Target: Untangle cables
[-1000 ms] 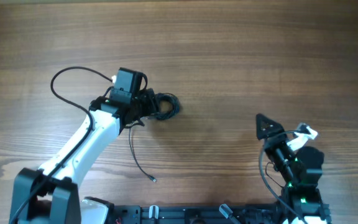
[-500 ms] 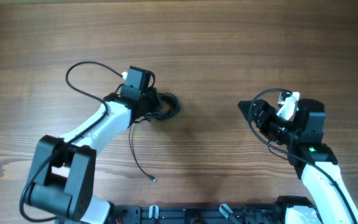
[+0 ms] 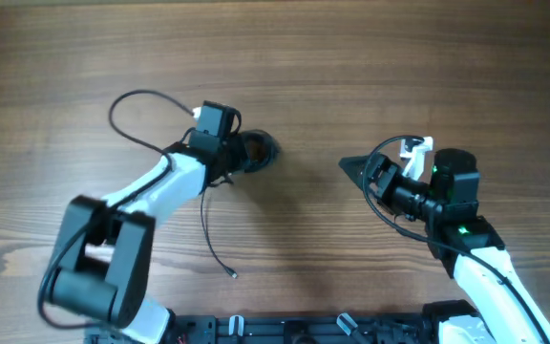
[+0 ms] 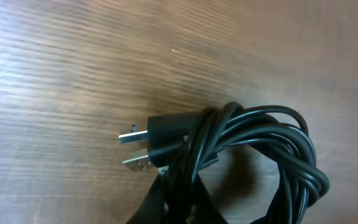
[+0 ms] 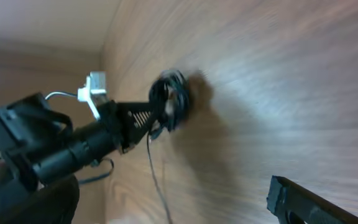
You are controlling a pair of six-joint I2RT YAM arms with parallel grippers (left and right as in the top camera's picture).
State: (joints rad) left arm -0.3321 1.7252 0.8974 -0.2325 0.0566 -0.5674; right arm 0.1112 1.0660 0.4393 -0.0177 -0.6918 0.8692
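Observation:
The strands of cable wrap (image 4: 199,135) around the plugs beside my left gripper, so my right gripper should come in and take a plug (image 4: 165,129) while my left gripper holds the coil.
The cables (image 3: 259,151) are a small black bundle left of the table's middle. One thin strand (image 3: 208,234) trails from it toward the front edge and ends in a tiny plug (image 3: 235,274). My left gripper (image 3: 243,153) is shut on the bundle's left side. In the left wrist view the cables (image 4: 260,146) form a coil with two metal plugs (image 4: 134,149) sticking out left, and the left gripper (image 4: 182,196) pinches the strands at the bottom edge. My right gripper (image 3: 355,168) is open, apart from the bundle on its left. The right wrist view shows the cables (image 5: 173,99) and both fingers (image 5: 300,200).
A thicker black lead (image 3: 134,105) loops from the left arm's white camera mount over the wooden table (image 3: 399,67). The right arm's own lead (image 3: 390,205) curls beside its wrist. The arm bases stand along the front edge.
My left gripper has shut on the cable bundle. The right arm has swung up and left from the front right corner toward the bundle, jaws still open.

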